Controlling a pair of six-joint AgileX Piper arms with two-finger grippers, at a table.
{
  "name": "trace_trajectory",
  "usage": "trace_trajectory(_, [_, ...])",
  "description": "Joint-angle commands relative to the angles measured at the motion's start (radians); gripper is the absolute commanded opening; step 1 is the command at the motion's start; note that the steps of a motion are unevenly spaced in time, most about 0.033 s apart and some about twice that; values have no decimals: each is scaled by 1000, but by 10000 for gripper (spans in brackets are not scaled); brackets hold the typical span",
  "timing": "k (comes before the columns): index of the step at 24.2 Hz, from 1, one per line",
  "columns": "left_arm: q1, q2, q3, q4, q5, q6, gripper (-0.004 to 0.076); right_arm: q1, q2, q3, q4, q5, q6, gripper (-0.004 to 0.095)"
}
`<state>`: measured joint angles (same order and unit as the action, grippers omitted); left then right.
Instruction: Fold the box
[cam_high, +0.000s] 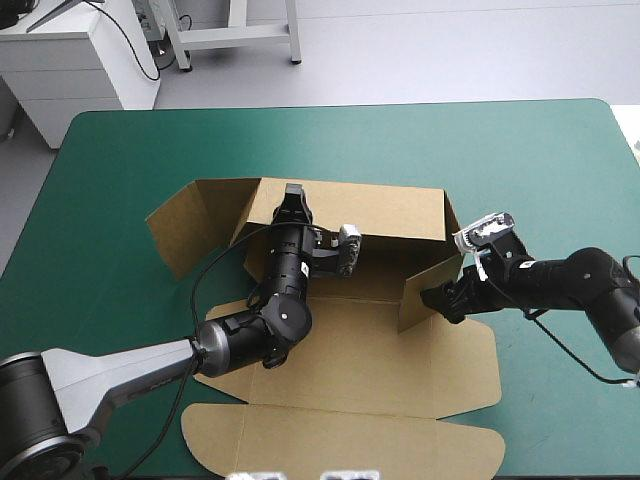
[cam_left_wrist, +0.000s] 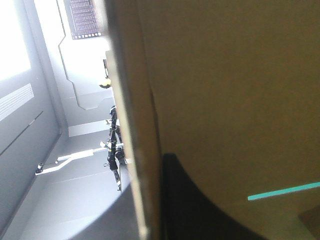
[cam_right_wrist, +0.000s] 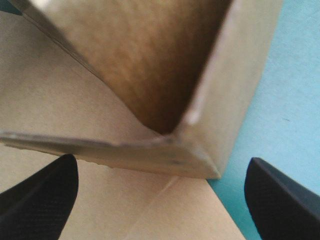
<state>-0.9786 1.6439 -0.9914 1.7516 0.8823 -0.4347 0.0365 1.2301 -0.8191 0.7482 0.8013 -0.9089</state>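
My gripper will carry the box by its side, and the flat lid (cam_high: 355, 357) will then trail along, spread open, because it joins the box along a crease (cam_high: 355, 299).
The brown box (cam_high: 350, 350) lies in the middle of the table with its back wall (cam_high: 390, 212) raised and its lid (cam_high: 340, 440) flat toward the near edge. My left gripper (cam_high: 292, 203) sits at the back wall's top edge. In the left wrist view one black finger (cam_left_wrist: 200, 205) lies against the back wall, and the other is on the back wall's other side. My right gripper (cam_high: 438, 300) is at the raised right side wall (cam_high: 428, 290). It stands open (cam_right_wrist: 161, 159), with the wall's corner (cam_right_wrist: 190, 150) between its fingers and untouched.
A side flap (cam_high: 185, 228) of the box spreads out at an angle to the left of the back wall. Bare teal-green cover (cam_high: 540, 160) lies on the far, left and right sides of the box, widest at the left and right.
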Motion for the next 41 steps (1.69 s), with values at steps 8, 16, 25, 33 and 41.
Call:
trace_trajectory(8, [0,-33,-9,-15,45,7,-8,28,-53,148,309,-268,-188,838])
trace_trajectory(16, [0,-33,-9,-8,45,7,-8,314,-44,162,324,-743,-183,837])
trace_trajectory(25, [0,-33,-9,-8,40,7,-8,331,29,162,430,-801,-183,496])
trace_trajectory(33, [0,-33,-9,-7,40,7,-8,331,1,162,437,-779,-187,-1])
trace_trajectory(41, [0,-33,-9,-7,36,7,-8,331,1,160,437,-743,-192,-3])
